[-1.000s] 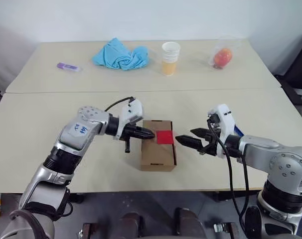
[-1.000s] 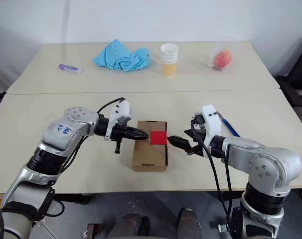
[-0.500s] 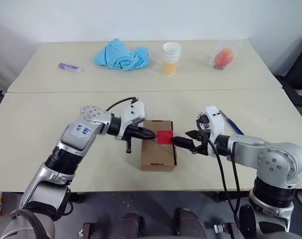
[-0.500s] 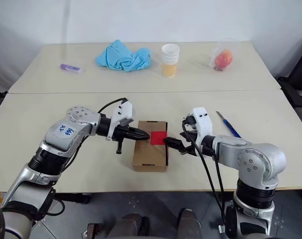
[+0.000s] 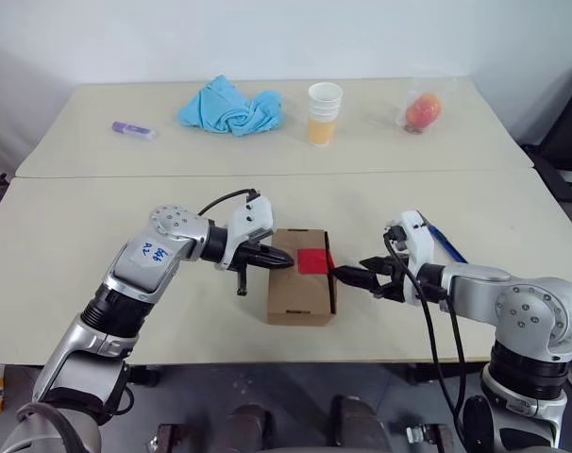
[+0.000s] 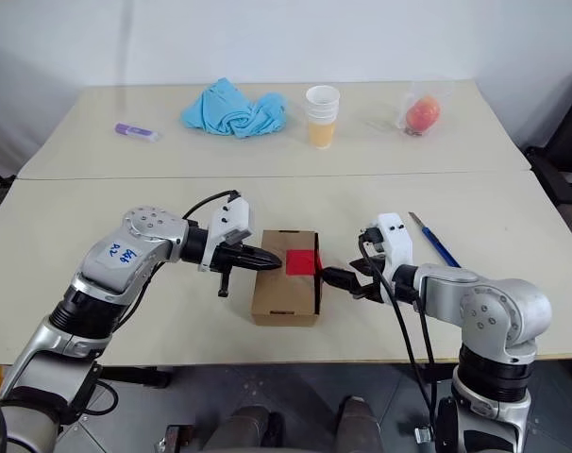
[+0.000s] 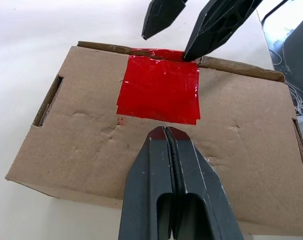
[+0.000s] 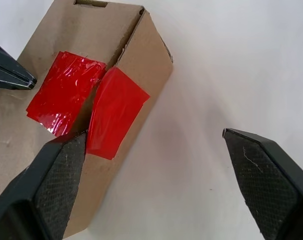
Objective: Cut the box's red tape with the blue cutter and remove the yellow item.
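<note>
The side flap (image 8: 122,110) is shut against the box's top. My right gripper should hook the gap in the red tape (image 8: 91,102) and pull back before it pinches the side flap.
The brown box (image 5: 298,300) lies on the near table, with the red tape (image 5: 314,260) on its top at the right edge and folded down over the side (image 8: 114,112). My left gripper (image 5: 287,261) is shut, its tips (image 7: 166,136) resting on the box's top just left of the tape. My right gripper (image 5: 350,275) stands open at the box's right side, one fingertip (image 7: 190,54) at the taped top edge. The blue cutter (image 5: 444,242) lies on the table behind my right wrist, held by nothing. The yellow item shows at the bottom-left edge of my head view.
On the far table are a purple marker (image 5: 133,128), a crumpled blue cloth (image 5: 231,106), a stack of paper cups, white above (image 5: 324,111) and orange below, and a reddish fruit in clear plastic (image 5: 422,109). A seam (image 5: 97,176) runs between the two tables.
My right gripper has sunk a little beside the box's right edge, uncovering the blue cutter behind it. The left gripper has stayed put on the box.
</note>
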Available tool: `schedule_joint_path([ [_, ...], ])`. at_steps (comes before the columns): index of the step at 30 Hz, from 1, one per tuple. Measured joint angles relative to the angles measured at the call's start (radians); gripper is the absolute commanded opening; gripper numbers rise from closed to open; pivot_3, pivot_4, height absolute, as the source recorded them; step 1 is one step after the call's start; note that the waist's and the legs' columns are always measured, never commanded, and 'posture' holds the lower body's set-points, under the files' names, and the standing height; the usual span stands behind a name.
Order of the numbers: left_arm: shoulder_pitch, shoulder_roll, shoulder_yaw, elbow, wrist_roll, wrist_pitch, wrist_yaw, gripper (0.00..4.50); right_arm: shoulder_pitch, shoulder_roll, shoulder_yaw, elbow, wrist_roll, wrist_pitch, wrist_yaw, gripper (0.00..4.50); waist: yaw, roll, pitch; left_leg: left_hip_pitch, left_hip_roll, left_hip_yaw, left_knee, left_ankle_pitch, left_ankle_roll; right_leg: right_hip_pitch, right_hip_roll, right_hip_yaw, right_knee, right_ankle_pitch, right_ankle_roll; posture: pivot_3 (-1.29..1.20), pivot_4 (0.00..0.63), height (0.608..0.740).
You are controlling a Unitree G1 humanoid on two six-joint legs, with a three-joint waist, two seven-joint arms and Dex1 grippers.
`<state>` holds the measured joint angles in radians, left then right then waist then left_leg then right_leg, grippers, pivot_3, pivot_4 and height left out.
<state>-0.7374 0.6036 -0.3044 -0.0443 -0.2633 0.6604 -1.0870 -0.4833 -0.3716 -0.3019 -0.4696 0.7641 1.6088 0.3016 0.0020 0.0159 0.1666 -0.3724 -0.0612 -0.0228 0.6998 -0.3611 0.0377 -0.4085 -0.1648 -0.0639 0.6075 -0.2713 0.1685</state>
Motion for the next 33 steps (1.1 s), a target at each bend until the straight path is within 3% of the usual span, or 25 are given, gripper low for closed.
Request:
schedule_joint_path([
  [8,0.0,0.005,0.0,0.0,0.002,0.001,0.001,0.0,-0.053,0.014,0.072,0.0,-0.024,0.001,-0.045,4.47,-0.004,0.0,0.0,0.001,0.002,0.003,0.0,0.0,0.0,-0.001,0.0,0.002,0.0,0.0,0.0,0.0,0.15,0.74],
  [19,0.0,0.0,-0.021,-0.01,0.02,-0.022,0.011,0.0,-0.157,-0.174,0.454,-0.019,-0.219,-0.097,-0.138,4.47,0.0,-0.003,-0.001,0.002,0.002,0.003,-0.001,0.0,0.0,0.0,0.0,0.003,-0.001,0.0,0.0,0.0,0.15,0.74],
  [33,0.021,0.021,-0.033,-0.073,0.039,0.005,0.042,0.0,-0.037,-0.231,0.489,-0.002,-0.379,-0.274,-0.116,4.47,-0.002,-0.003,-0.002,0.002,0.003,0.004,-0.002,0.0,0.0,0.0,0.001,0.002,-0.004,0.0,0.0,0.0,0.15,0.74],
])
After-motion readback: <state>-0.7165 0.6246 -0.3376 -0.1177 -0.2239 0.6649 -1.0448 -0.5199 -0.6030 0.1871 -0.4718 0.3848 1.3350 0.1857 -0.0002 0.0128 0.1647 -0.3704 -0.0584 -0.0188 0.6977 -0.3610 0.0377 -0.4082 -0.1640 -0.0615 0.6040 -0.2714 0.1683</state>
